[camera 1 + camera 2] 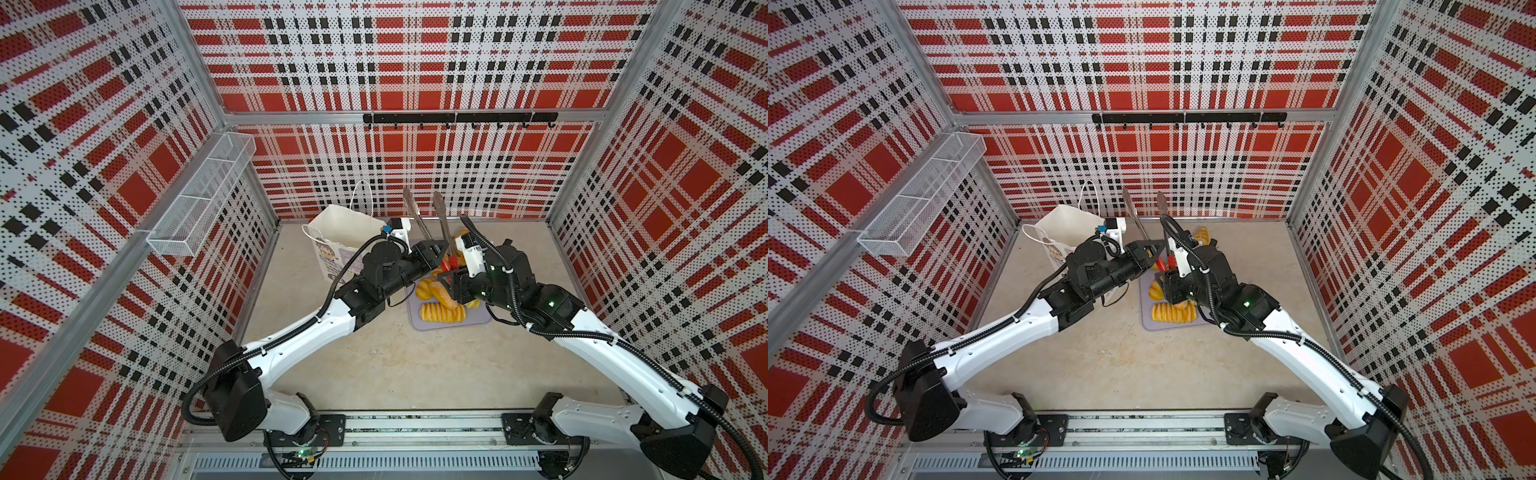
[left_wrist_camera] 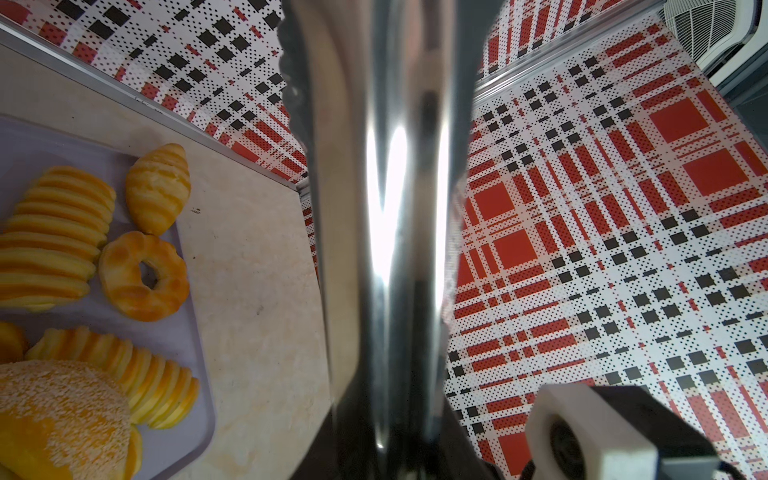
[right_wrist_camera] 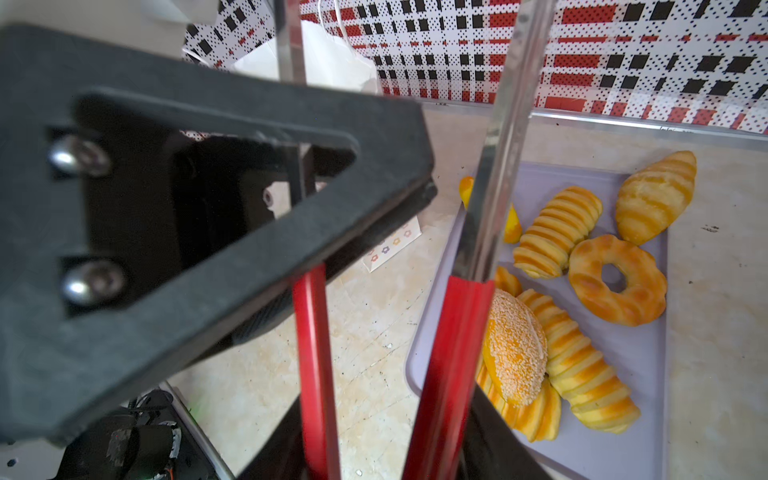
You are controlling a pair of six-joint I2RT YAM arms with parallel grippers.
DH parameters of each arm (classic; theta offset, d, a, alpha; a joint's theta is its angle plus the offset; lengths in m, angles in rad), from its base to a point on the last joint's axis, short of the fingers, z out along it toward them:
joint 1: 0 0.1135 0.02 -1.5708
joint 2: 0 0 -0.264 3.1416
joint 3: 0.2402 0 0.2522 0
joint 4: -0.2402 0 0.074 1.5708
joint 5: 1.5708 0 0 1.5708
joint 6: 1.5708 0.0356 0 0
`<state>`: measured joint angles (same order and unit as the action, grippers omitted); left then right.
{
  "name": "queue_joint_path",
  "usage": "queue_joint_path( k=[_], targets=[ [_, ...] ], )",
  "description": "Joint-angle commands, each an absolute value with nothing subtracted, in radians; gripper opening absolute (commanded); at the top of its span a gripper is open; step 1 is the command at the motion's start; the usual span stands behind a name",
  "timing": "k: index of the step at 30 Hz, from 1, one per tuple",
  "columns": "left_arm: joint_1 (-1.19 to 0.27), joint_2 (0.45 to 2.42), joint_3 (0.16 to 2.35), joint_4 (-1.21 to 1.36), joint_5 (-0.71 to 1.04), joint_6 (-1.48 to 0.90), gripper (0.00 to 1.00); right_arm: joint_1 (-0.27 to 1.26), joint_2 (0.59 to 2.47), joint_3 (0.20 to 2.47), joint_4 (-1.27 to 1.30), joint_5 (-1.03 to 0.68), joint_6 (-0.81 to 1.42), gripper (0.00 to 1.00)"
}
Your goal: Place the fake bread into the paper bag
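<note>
I should open my left gripper, since it clamps a metal arm of the tongs (image 1: 417, 213) my right gripper holds, and take the paper bag's near handle (image 1: 307, 232) with it.
Several golden fake bread pieces lie on a lilac tray (image 1: 419, 324): a sesame bun (image 3: 515, 349), a ring donut (image 3: 617, 280), a croissant (image 3: 654, 195) and ridged loaves (image 1: 442, 312). The white paper bag (image 1: 345, 232) stands open to the tray's left, behind my left arm. Red-handled metal tongs (image 1: 419, 220) stand upright over the tray, tips up. My left gripper (image 1: 436, 251) is shut on one metal arm of the tongs (image 2: 386, 208). Lower down, my right gripper (image 3: 382, 449) has its fingers pressed on the outside of both red handles (image 3: 453, 353).
A white wire basket (image 1: 203, 195) hangs on the left wall. A black hook rail (image 1: 457, 118) runs along the back wall. Plaid walls close in three sides. Bare tabletop lies in front of the tray.
</note>
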<state>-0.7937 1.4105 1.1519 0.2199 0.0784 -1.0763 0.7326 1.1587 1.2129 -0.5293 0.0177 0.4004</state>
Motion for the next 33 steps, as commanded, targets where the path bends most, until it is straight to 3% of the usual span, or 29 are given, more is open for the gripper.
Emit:
queue_joint_path(
  k=[1, 6, 15, 24, 33],
  targets=[
    [-0.802, 1.384, 1.180, 0.216, 0.090, -1.060, 0.27, 0.715, 1.155, 1.247, -0.484, 0.034, 0.385, 0.47],
    [-0.802, 1.392, 1.183, 0.217, 0.102, -1.059, 0.28, 0.709, 1.169, 1.250, -0.474, 0.020, 0.383, 0.47],
    [-0.808, 1.396, 1.180, 0.214, 0.103, -1.061, 0.29, 0.706, 1.167, 1.239, -0.464, 0.016, 0.389, 0.34],
    [-0.798, 1.386, 1.181, 0.202, 0.102, -1.048, 0.46, 0.700, 1.147, 1.208, -0.450, 0.009, 0.406, 0.26],
    [-0.762, 1.348, 1.221, 0.075, 0.078, -0.968, 0.56, 0.661, 1.094, 1.148, -0.421, 0.014, 0.455, 0.20]
  ],
)
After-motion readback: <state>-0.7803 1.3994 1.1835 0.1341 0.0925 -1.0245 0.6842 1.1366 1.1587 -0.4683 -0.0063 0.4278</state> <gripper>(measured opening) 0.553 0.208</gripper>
